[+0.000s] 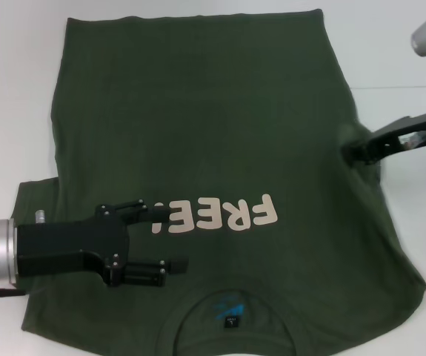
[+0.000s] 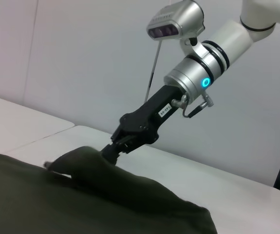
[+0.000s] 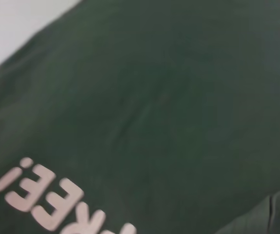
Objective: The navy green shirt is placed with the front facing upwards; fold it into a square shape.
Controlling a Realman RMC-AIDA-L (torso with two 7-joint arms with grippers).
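Observation:
I should keep folding the sleeve inward until it covers the F (image 1: pixel 264 211), because my right gripper is holding up the sleeve edge (image 1: pixel 352 136) and the chest ahead lies flat.
The navy green shirt (image 1: pixel 198 119) lies flat, front up, on the white table (image 1: pixel 390 44), its collar and blue neck label (image 1: pixel 228 320) nearest me. The cream "FREE!" lettering (image 1: pixel 216 215) also shows in the right wrist view (image 3: pixel 47 200). My left gripper (image 1: pixel 177 236) hovers open over the chest, one finger by the lettering's left end. My right gripper (image 1: pixel 350 153) is at the shirt's right edge, shut on a raised pinch of the cloth. The left wrist view shows it (image 2: pixel 112 149) holding that lifted ridge of shirt (image 2: pixel 88 163).
The left sleeve (image 1: pixel 36 194) sticks out past my left arm. Bare white table surrounds the shirt on the far side and on the right (image 1: pixel 420 215). A grey wall stands behind the table in the left wrist view (image 2: pixel 81 58).

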